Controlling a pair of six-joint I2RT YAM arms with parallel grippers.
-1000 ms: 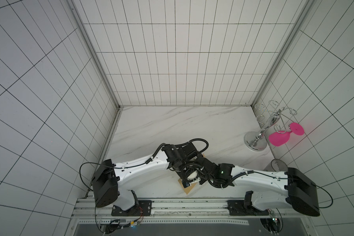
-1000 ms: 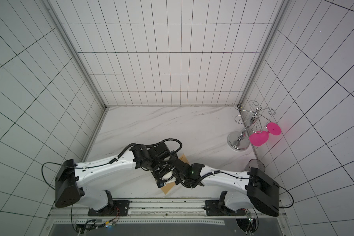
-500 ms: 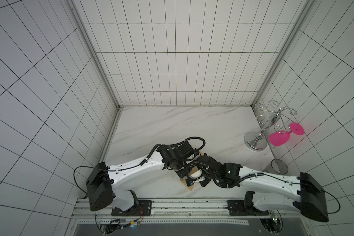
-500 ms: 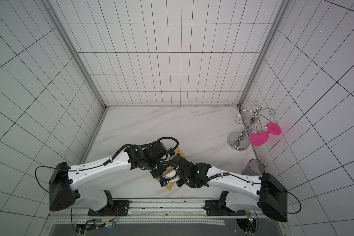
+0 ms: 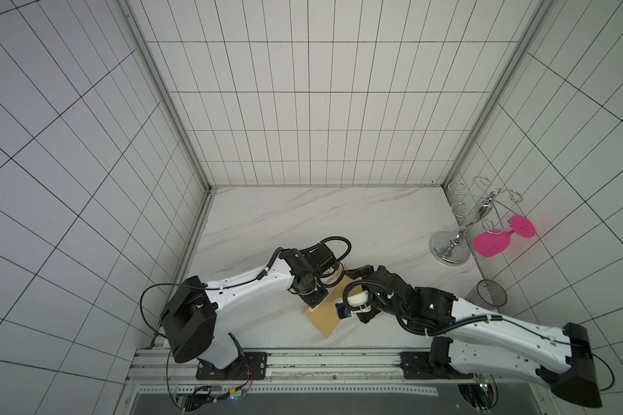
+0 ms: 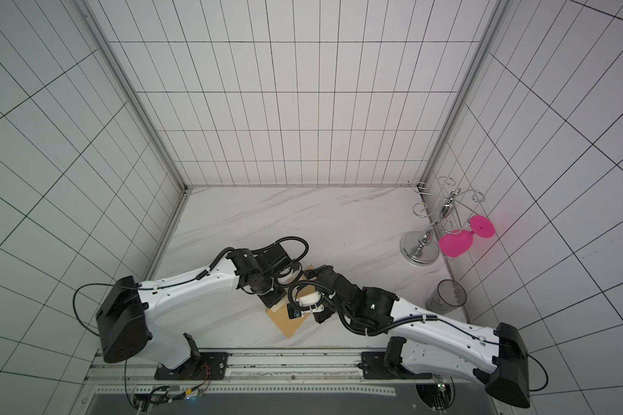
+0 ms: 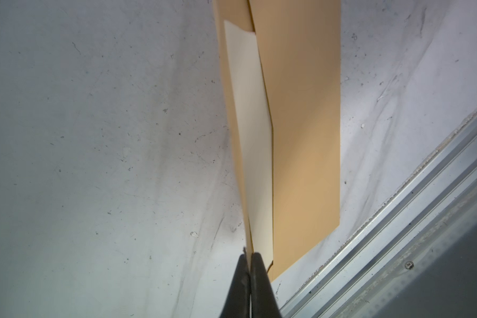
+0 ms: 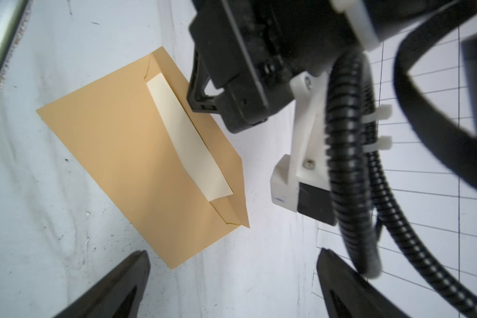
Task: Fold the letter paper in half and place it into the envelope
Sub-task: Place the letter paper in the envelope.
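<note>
A piece of letter paper (image 8: 188,136) is showing at the envelope's opening (image 8: 183,165). So my right gripper should push there before my left gripper folds the envelope's flap over.
The tan envelope (image 5: 324,318) (image 6: 286,323) lies flat near the table's front edge, between my two arms. In the right wrist view the envelope (image 8: 116,143) has its flap raised along one long edge. A strip of the cream letter paper (image 8: 187,135) shows at the mouth; the remainder is hidden inside. My left gripper (image 7: 249,256) (image 5: 312,300) is shut on the flap's edge, with the letter paper (image 7: 252,132) beside it against the envelope (image 7: 306,137). My right gripper (image 8: 232,275) (image 5: 353,294) is open wide and holds nothing, just off the envelope's corner.
A chrome glass rack (image 5: 450,248) with a pink glass (image 5: 491,244) hanging from it stands at the right wall. A clear cup (image 5: 491,293) sits in front of it. A metal rail (image 5: 303,355) (image 7: 397,220) runs along the front edge, close to the envelope.
My right gripper has opened wide and drawn back from the envelope's mouth. The left gripper stays shut on the flap.
</note>
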